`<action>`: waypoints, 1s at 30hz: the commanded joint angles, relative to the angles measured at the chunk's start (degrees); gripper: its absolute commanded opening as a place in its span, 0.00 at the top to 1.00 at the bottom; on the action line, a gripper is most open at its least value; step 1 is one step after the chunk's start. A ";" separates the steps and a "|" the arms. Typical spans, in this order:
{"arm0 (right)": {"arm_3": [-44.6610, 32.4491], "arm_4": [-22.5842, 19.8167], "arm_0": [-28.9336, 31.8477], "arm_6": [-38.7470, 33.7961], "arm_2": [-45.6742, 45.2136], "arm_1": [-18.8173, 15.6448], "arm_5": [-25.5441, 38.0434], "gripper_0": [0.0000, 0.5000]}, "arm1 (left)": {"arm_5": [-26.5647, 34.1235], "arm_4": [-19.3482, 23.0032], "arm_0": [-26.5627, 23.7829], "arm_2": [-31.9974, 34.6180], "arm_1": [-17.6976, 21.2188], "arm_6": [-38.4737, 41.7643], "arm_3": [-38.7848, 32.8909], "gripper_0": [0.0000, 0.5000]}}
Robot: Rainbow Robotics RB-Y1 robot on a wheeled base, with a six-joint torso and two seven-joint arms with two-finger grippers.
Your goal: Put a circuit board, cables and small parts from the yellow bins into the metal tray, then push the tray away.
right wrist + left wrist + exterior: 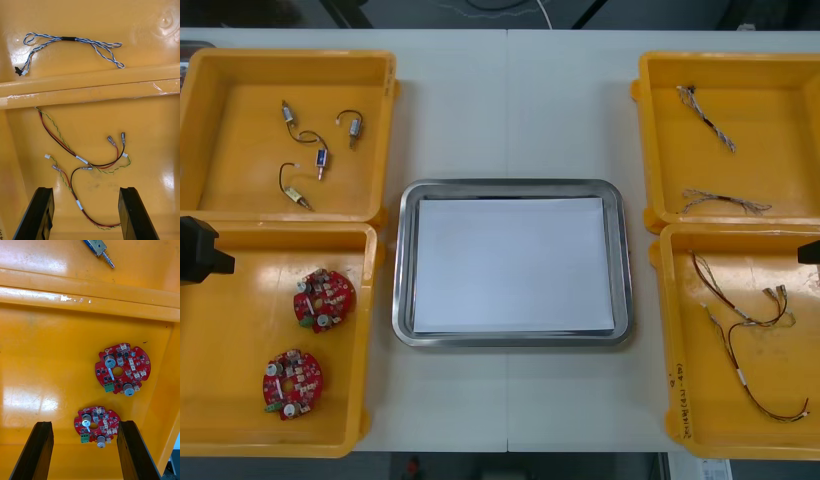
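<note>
A silver cylinder [273, 369] is standing up from the round red circuit board [292, 384], so the whole board will come along when I lift that cylinder.
My left gripper [85, 423] hangs open over the near left yellow bin [220, 380]. One round red circuit board [96, 424] lies below the gap between its fingers, and a second board [122, 368] lies farther on. My right gripper [86, 189] is open above the near right yellow bin [680, 330]. Two red and yellow cables [80, 157] lie tangled under and beyond its fingers. The metal tray [405, 270], white inside, sits mid-table with nothing in it.
The far left bin [230, 120] holds several small metal parts [320, 160] with black leads. The far right bin [780, 110] holds two twisted blue and white cables [707, 118]. Bare table surrounds the tray.
</note>
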 commanded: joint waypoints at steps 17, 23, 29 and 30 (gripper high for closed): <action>-0.58 -0.47 0.72 -1.33 0.51 -1.85 0.16 0.00 | 0.34 0.39 0.65 1.43 2.16 -5.39 -1.52 0.00; -0.58 -0.47 0.72 -1.33 0.51 -1.85 0.16 0.00 | 0.34 0.39 0.65 1.43 2.16 -5.39 -1.52 0.00; -0.58 -0.47 0.72 -1.33 0.51 -1.85 0.16 0.00 | 0.34 0.39 0.65 1.43 2.16 -5.39 -1.52 0.00; -0.58 -0.47 0.72 -1.33 0.51 -1.85 0.16 0.00 | 0.34 0.39 0.65 1.43 2.16 -5.39 -1.52 0.00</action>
